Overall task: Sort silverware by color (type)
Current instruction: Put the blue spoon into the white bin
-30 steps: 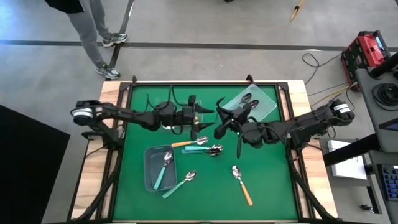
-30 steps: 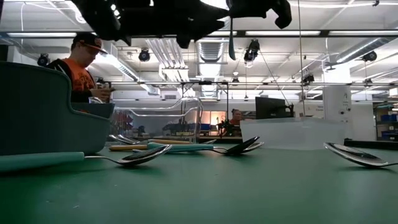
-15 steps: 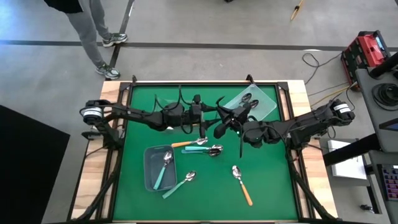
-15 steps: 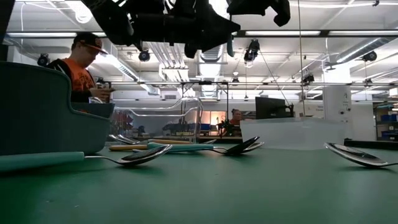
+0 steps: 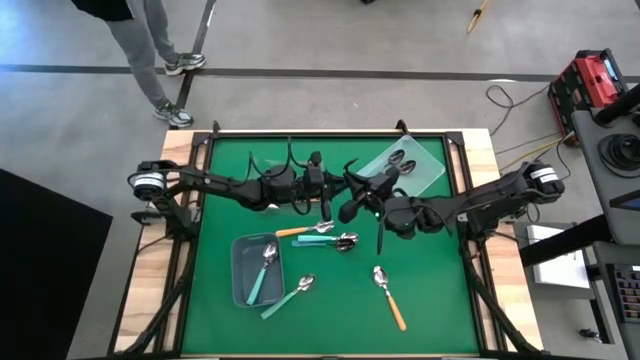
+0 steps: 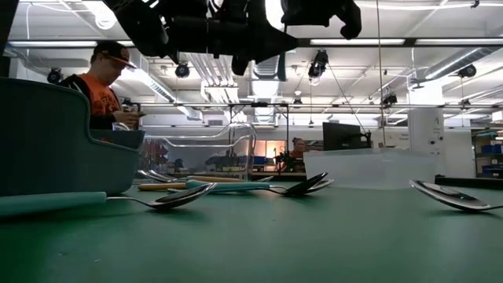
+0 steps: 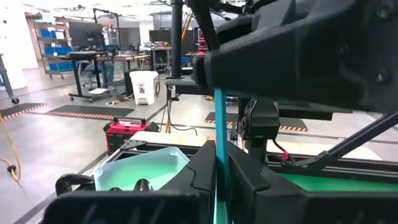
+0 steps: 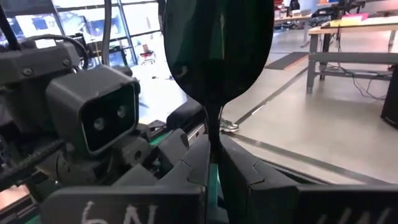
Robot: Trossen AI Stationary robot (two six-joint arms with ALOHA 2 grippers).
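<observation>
The spoon's bowl is broadside while my right gripper pinches the spoon's thin neck's edges [image 8: 213, 116]. My right gripper should therefore open and clamp the bowl's flat sides [image 8: 217, 65] while my left gripper holds the spoon's handle.
A spoon with a teal handle [image 7: 219, 127] and a shiny bowl [image 8: 217, 50] stands roughly upright in mid-air over the middle of the green mat, bowl up. Both grippers are shut on it. My left gripper [image 5: 327, 195] reaches in from the table's left. My right gripper [image 5: 350, 206] reaches in from the right, just above the left one. More silverware lies on the mat: an orange spoon [image 5: 303, 230], a teal spoon [image 5: 328, 240], another teal one [image 5: 289, 297] and an orange one [image 5: 390, 297]. My left gripper pinches the teal handle [image 7: 219, 177] between its two fingers, below the right gripper. The fingers come level from the table's left and lie across the handle. The spoon is clear of the mat. My right gripper pinches the spoon's thin neck [image 8: 213, 134] just under the bowl, between its two fingers. The fingers come level from the table's right and lie across the spoon. The bowl stands above the fingers and the handle hangs below them.
A clear bin [image 5: 407, 165] with dark-handled spoons sits at the mat's far right. A grey bin [image 5: 240, 270] holding a teal spoon [image 5: 262, 275] sits at the near left. A person stands beyond the table's far left corner [image 5: 150, 50]. The mat's near right part holds an orange spoon.
My left gripper has moved toward the table's right, up to the spoon that my right gripper holds. It has shut on the teal handle. The spoon has stayed upright and clear of the mat.
</observation>
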